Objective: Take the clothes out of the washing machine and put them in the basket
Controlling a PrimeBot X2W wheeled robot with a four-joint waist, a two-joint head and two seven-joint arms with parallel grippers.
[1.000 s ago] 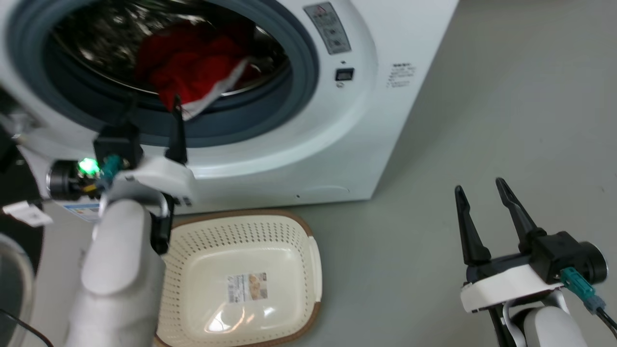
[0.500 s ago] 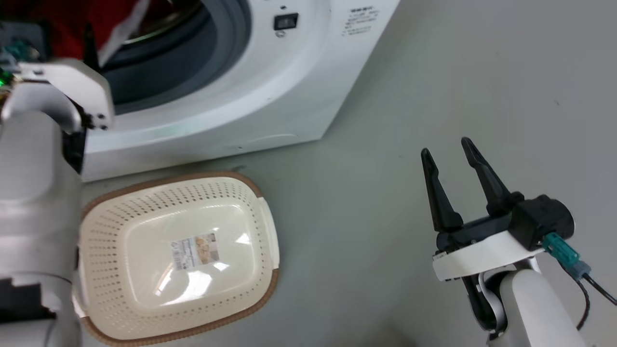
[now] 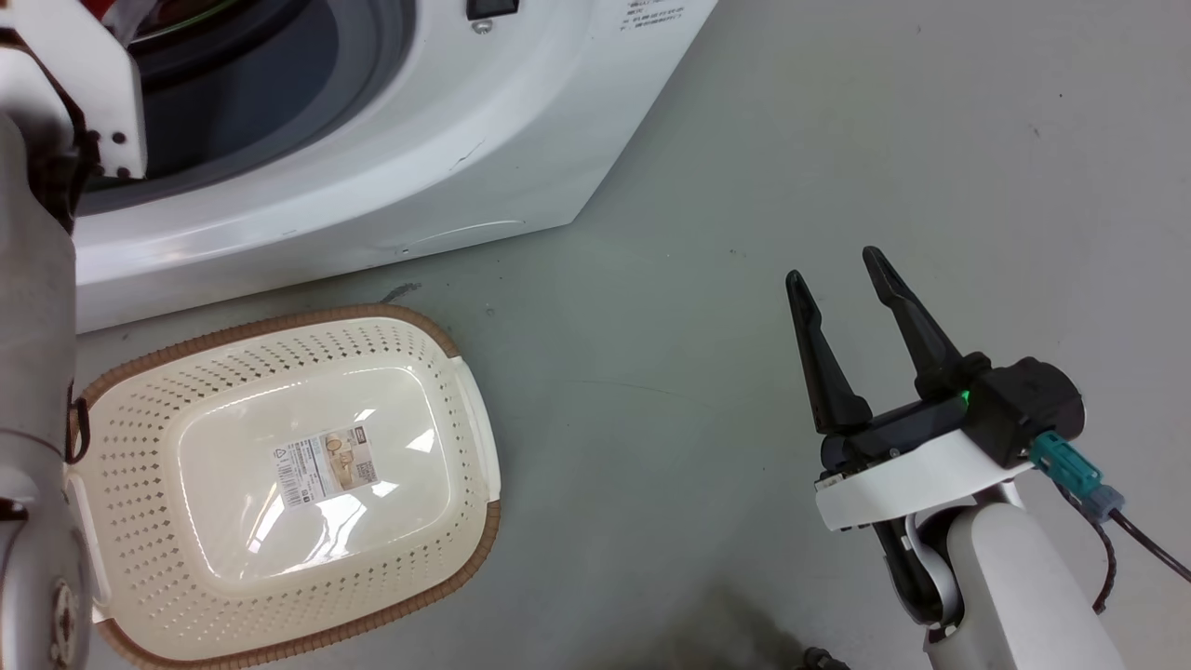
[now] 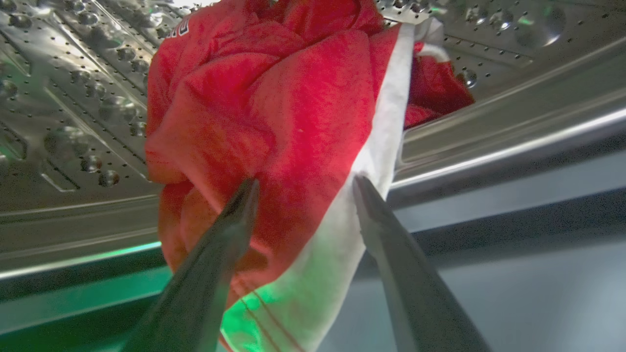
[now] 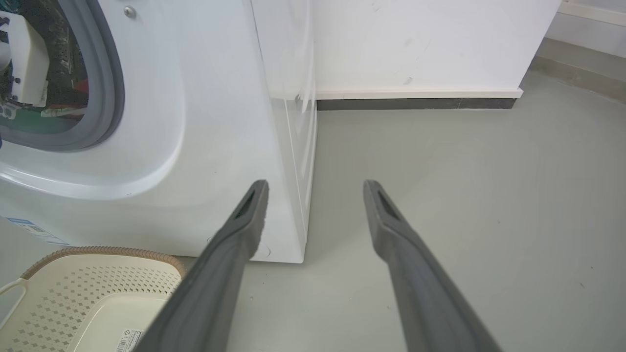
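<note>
The red clothes will open out into a long drape when the robot lifts, because the white stripe (image 4: 384, 117) goes unbroken from the hanging fold of the red clothes (image 4: 281, 105) into the loose heap.
In the left wrist view, the red clothes (image 4: 274, 107) with a white stripe lie bunched in the steel drum of the washing machine (image 4: 73, 98). My left gripper (image 4: 304, 185) is open, its two fingers either side of a hanging fold of the fabric. In the head view the white washing machine (image 3: 372, 167) fills the top left, and my left forearm (image 3: 33, 372) reaches up into its porthole. The cream basket (image 3: 437, 391) stands on the floor in front of it, with nothing inside. My right gripper (image 3: 833, 264) hovers open over bare floor to the right, holding nothing.
The grey floor (image 3: 707, 186) stretches to the right of the washer. A white wall with a dark skirting (image 5: 415, 103) runs behind. The right wrist view has the washing machine (image 5: 195, 122) on the left and the basket (image 5: 98, 283) at lower left, with the right gripper (image 5: 315, 183) open.
The head camera has swung down and to the right, so washer and basket slid up and left in the picture. My left gripper has gone deeper into the porthole. The right gripper stays open.
</note>
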